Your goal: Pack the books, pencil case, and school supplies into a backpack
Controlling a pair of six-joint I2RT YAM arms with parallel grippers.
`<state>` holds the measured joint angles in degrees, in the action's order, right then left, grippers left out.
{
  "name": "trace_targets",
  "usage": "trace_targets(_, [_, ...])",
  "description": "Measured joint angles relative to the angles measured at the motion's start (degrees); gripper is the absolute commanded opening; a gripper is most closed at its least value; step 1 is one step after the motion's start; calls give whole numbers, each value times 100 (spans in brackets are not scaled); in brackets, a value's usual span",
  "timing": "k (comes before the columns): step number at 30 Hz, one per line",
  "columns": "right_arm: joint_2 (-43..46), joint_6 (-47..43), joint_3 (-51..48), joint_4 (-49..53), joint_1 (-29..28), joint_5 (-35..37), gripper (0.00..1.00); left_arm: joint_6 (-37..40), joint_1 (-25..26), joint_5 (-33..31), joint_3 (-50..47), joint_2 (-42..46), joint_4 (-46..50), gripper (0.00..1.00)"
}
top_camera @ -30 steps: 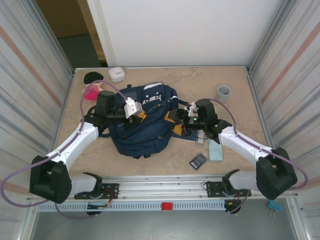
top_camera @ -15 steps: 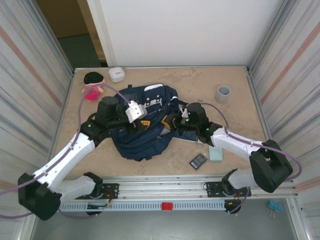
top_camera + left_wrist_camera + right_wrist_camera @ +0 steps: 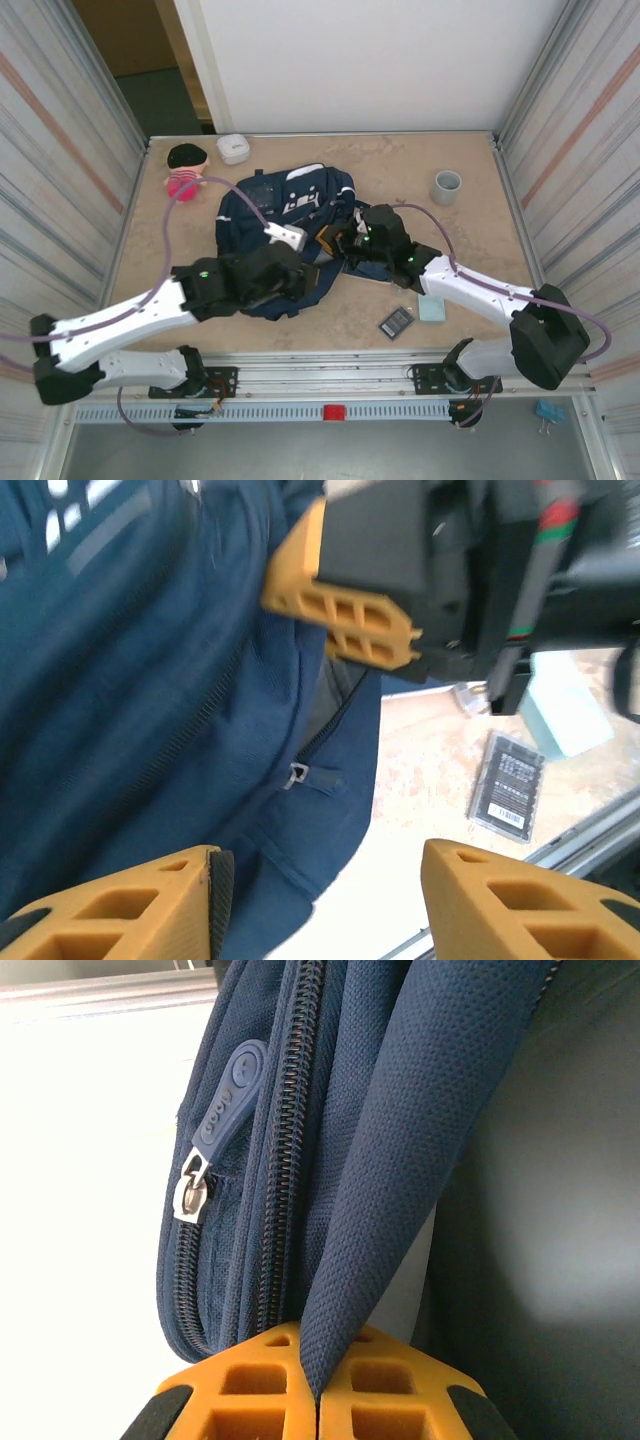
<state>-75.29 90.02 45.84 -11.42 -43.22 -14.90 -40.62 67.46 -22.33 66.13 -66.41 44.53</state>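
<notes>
The gap behind the pull tab (image 3: 298, 773) shows grey lining (image 3: 327, 702), so the zipper will open along the backpack's near edge when I pull the tab.
The navy backpack (image 3: 262, 210) lies in the middle of the table. My right gripper (image 3: 317, 1400) is shut on a fold of the backpack's blue fabric (image 3: 400, 1160), right beside a zipper (image 3: 285, 1140) and its pull tab (image 3: 226, 1100). My left gripper (image 3: 320, 900) is open just above the backpack's near right edge (image 3: 150, 680), holding nothing, with the right gripper's orange fingers (image 3: 340, 620) just ahead of it. On the bare table to the right lie the pale teal pencil case (image 3: 432, 308) and a dark grey gridded rectangle (image 3: 396, 321) of the school supplies. The books are hidden.
A grey cup (image 3: 447, 185) stands at the back right. A small white box (image 3: 233, 148) and a pink doll (image 3: 182, 170) sit at the back left. Metal walls close both sides, and a rail (image 3: 330, 365) runs along the near edge.
My left gripper has opened, let go of the backpack and swung over to its near right edge. My right gripper has moved left and shut on the backpack's fabric.
</notes>
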Motion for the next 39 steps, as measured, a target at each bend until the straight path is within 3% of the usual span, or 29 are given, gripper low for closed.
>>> trace_targets(8, [74, 107, 122, 330, -223, 328, 0, -1884, 129, -400, 118, -911, 365, 56])
trace_targets(19, [122, 214, 212, 431, -291, 339, 0, -2885, 129, -496, 136, -1270, 205, 48])
trace_targets(22, [122, 240, 302, 424, -291, 313, 0, -3021, 105, -568, 136, -1305, 166, 43])
trace_targets(27, [125, 254, 313, 470, -289, 289, 0, -3206, -31, -605, 136, -1484, 195, 25])
trace_targets(36, [142, 234, 317, 680, -286, 243, 0, -3335, -39, -577, -44, -1438, 170, 2])
trace_targets(39, [149, 210, 332, 802, -234, 173, 0, -3307, -39, -555, -149, -1335, 122, 0])
